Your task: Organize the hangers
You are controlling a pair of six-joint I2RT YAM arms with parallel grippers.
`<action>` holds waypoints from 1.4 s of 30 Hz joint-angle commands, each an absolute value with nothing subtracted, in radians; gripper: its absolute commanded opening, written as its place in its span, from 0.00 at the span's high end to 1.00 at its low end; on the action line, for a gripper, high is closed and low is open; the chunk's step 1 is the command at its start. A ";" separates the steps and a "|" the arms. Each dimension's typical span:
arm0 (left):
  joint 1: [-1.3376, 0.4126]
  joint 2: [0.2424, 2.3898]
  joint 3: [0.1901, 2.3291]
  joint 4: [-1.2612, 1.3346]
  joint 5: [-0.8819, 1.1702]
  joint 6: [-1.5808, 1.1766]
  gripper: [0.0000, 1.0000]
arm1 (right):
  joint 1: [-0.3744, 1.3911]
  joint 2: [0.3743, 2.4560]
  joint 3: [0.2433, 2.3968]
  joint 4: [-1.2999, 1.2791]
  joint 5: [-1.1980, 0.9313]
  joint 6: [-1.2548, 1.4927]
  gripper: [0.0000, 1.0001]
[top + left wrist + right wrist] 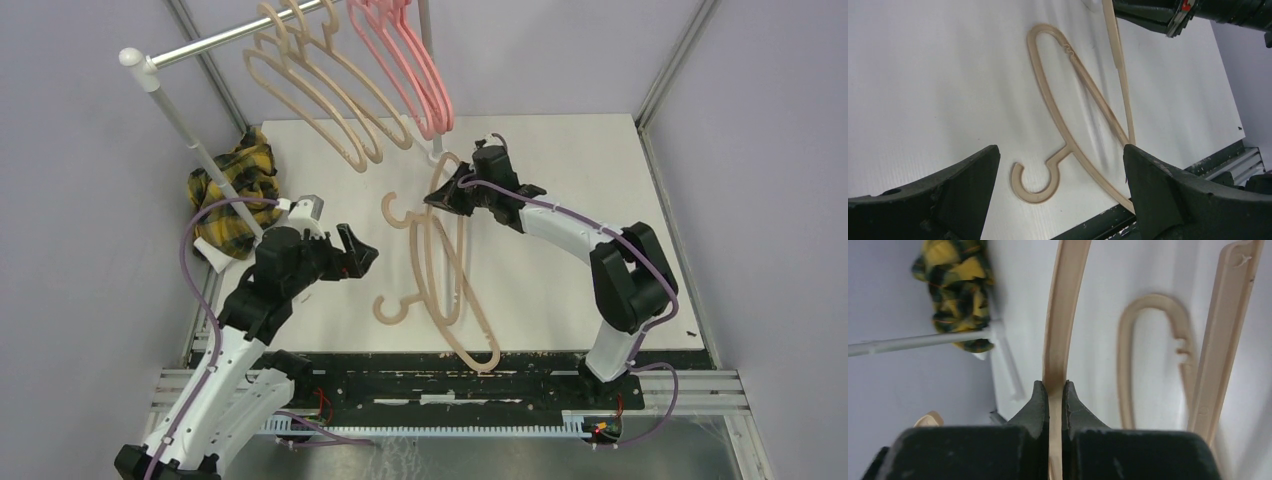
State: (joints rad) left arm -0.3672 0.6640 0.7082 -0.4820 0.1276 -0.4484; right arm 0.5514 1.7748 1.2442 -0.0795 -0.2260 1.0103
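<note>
I should take the hanger's near end (450, 320) from my right gripper with my left gripper before I hang it up, because the beige hangers (335, 95) are on my left gripper's side of the rod.
Several beige hangers (310, 90) and a few pink hangers (405, 70) hang on the rack rod at the back. My right gripper (447, 193) is shut on one arm of a beige hanger (398, 212); the wrist view shows the jaws (1056, 387) clamped on its thin bar (1063, 315). A second beige hanger (392, 308) lies flat on the white table, one end over the near black edge. My left gripper (365, 255) is open and empty above the table, left of that hanger's hook (1033, 185), which shows between its fingers (1060, 150).
A yellow-black plaid cloth (235, 195) lies at the foot of the white rack post (185, 130) at the back left, also in the right wrist view (955, 285). The black rail (450, 385) runs along the table's near edge. Grey walls enclose the table.
</note>
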 commanded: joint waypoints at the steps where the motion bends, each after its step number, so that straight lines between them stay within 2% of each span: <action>1: -0.383 0.674 0.688 -0.347 0.224 -0.505 0.00 | 0.571 1.783 1.299 0.140 -0.318 1.215 0.99; 6: -0.437 0.715 0.661 -0.292 0.204 -0.501 0.01 | 0.581 1.878 1.336 0.357 -0.350 1.419 0.99; 11: -0.499 0.776 0.642 -0.245 0.164 -0.502 0.01 | 0.616 1.898 1.397 0.351 -0.313 1.421 0.99; 21: -0.637 0.865 0.565 -0.172 0.069 -0.558 0.02 | 0.621 1.899 1.382 0.546 -0.337 1.601 0.99; 22: -0.644 0.869 0.562 -0.173 0.058 -0.562 0.06 | 0.621 1.890 1.372 0.555 -0.340 1.611 0.99; 24: -0.651 0.876 0.562 -0.186 0.036 -0.571 0.23 | 0.622 1.878 1.359 0.550 -0.345 1.611 0.99; 27: -0.656 0.883 0.584 -0.230 -0.017 -0.586 0.45 | 0.620 1.869 1.343 0.523 -0.359 1.600 0.99; 28: -0.656 0.884 0.592 -0.249 -0.037 -0.592 0.54 | 0.619 1.869 1.334 0.519 -0.364 1.599 0.99; 31: -0.658 0.879 0.618 -0.298 -0.099 -0.604 0.94 | 0.618 1.868 1.299 0.522 -0.370 1.603 0.99; 32: -0.659 0.875 0.626 -0.315 -0.119 -0.612 0.97 | 0.617 1.868 1.289 0.521 -0.374 1.604 0.99; 34: -0.660 0.874 0.644 -0.363 -0.149 -0.626 0.97 | 0.612 1.865 1.263 0.514 -0.378 1.602 0.88; 38: -0.662 0.906 0.681 -0.474 -0.191 -0.669 0.97 | 0.597 1.839 1.213 0.453 -0.385 1.559 0.43; 42: -0.666 0.899 0.682 -0.551 -0.235 -0.738 0.97 | 0.575 1.800 1.184 0.345 -0.393 1.465 0.13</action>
State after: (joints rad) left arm -0.6609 0.9119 0.6353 -0.4797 -0.1364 -0.6281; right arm 0.5972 1.8904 1.2026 0.4068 -0.3595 1.5467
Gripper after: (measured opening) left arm 0.090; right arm 0.771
